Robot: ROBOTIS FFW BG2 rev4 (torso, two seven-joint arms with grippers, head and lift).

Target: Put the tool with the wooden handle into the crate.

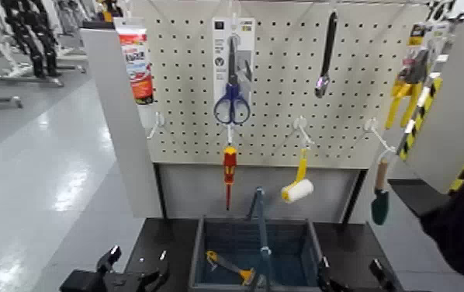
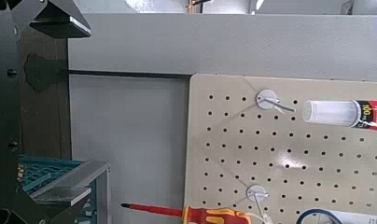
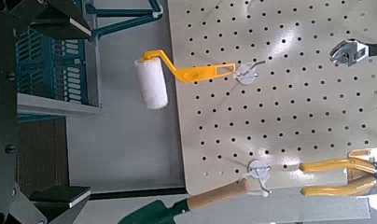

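The trowel [image 1: 381,190] hangs by a white loop [image 1: 389,149] near the hook's open tip, so the loop will slide off with the trowel when I pull.
The trowel [image 1: 380,192], with a pale wooden handle and a dark green blade, hangs blade down from a hook at the pegboard's lower right. It also shows in the right wrist view [image 3: 217,195]. The dark blue-grey crate [image 1: 204,247] stands on the black table below the board, its thin handle [image 1: 261,225] upright in the middle. My left gripper [image 1: 133,270] is open and empty, low at the crate's left. My right gripper [image 1: 351,274] is open and empty, low at the crate's right, below and left of the trowel.
The pegboard [image 1: 282,124] holds a red-and-yellow screwdriver [image 1: 229,167], a yellow-handled paint roller [image 1: 297,189], blue scissors [image 1: 232,101], a glue tube [image 1: 136,62], a dark wrench [image 1: 327,54] and yellow pliers [image 1: 406,89]. A yellow-handled tool [image 1: 227,265] lies in the crate.
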